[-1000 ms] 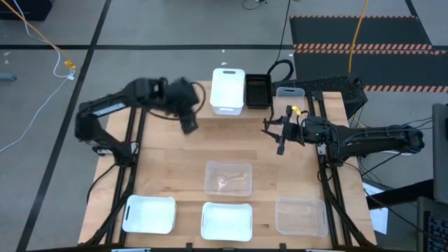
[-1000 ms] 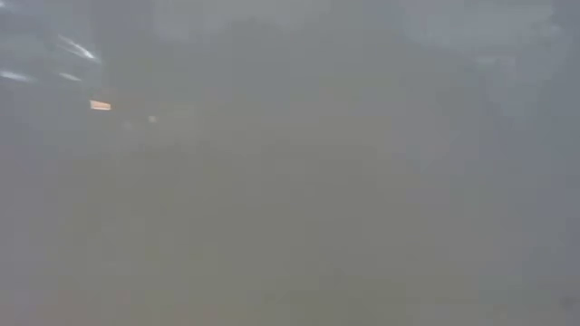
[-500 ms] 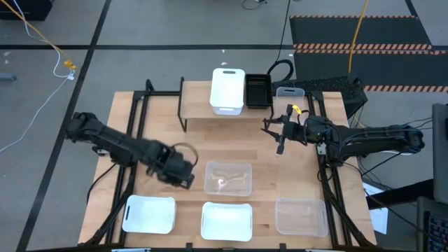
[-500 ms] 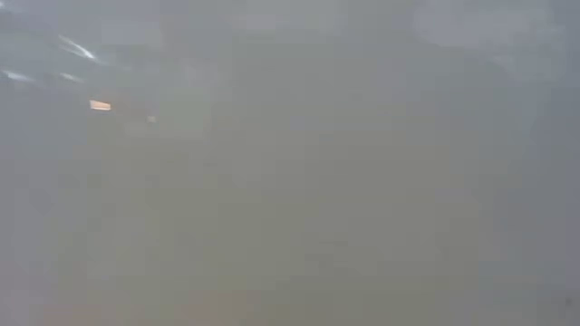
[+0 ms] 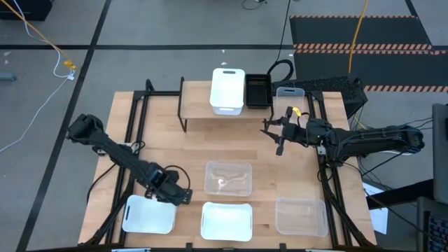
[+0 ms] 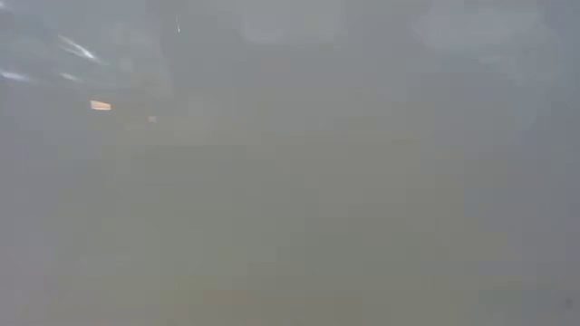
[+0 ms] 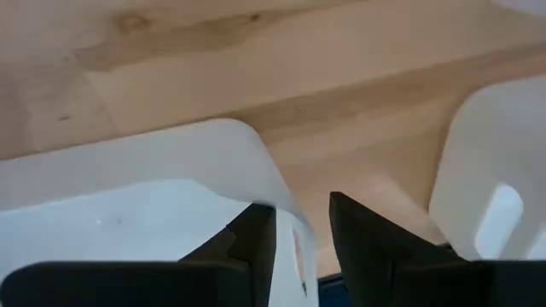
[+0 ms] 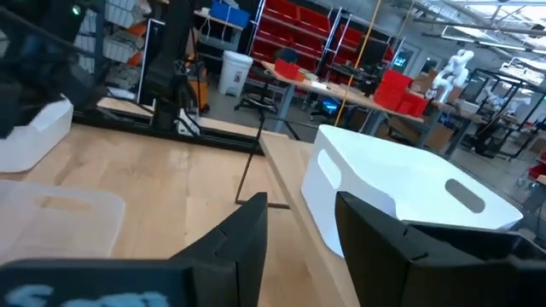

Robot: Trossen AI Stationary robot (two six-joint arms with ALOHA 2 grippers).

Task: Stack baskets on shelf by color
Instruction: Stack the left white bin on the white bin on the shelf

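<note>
The white basket will tip steeply as one stiff piece when I carry it, because my left gripper straddles just one end.
My left gripper is open and low at the near-left white basket. One finger stands inside the basket's right end wall and one outside it. My right gripper is open and hovers above the table, just near of the shelf's right end. On the shelf stand a white basket, upright, and a black slatted basket, and on the table right of the shelf a clear basket. The low view is fogged over and shows nothing.
On the table stand a clear basket in the middle, a second white basket at the near edge and another clear basket near right. Black frame rails run along both table sides. Bare wood lies between shelf and middle basket.
My left gripper has swung from beside the shelf toward the table's near edge and come down at the near-left white basket, ending astride its right end wall. The right arm has kept still, and no basket has moved.
</note>
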